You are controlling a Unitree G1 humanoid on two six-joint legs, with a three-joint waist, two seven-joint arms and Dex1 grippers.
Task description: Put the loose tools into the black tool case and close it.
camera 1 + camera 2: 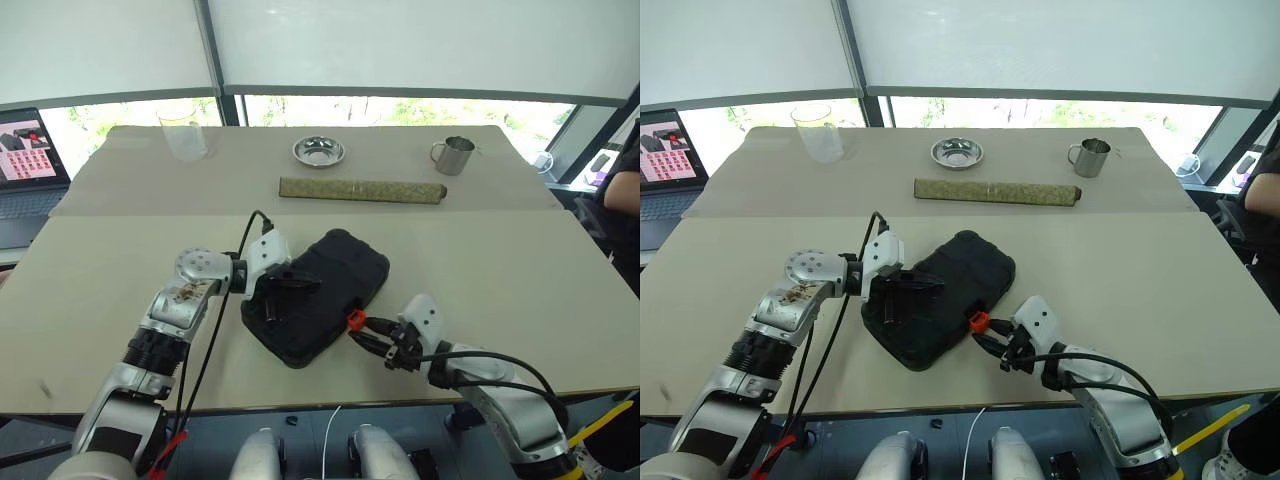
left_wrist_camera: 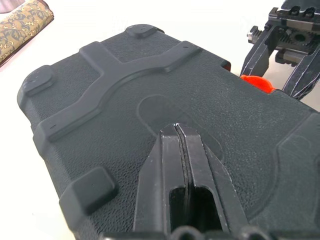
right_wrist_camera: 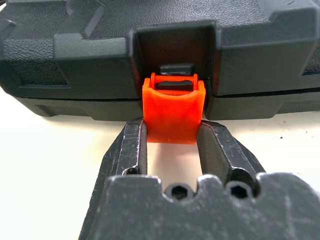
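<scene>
The orange latch (image 1: 356, 320) juts out from the case's near edge, so my right gripper should release the latch's sides, shut, and press the latch's face (image 3: 173, 119) flat with closed fingertips.
The black tool case (image 1: 335, 275) lies closed on the table in front of me, its textured lid up. My left gripper (image 2: 176, 128) is shut, its fingertips resting on the middle of the lid (image 1: 300, 286). At the case's near edge sits the small orange latch (image 3: 172, 107), hanging below the seam. My right gripper (image 3: 170, 131) is shut on that latch, one finger against each side; the head views show it at the case's front right edge (image 1: 362, 328). The loose tools are out of view.
A rolled patterned mat (image 1: 362, 189) lies across the table behind the case. Further back stand a steel bowl (image 1: 318, 151), a metal mug (image 1: 453, 154) and a clear glass container (image 1: 182, 135). A laptop (image 1: 25, 160) sits far left; a person (image 1: 625, 190) is at the right edge.
</scene>
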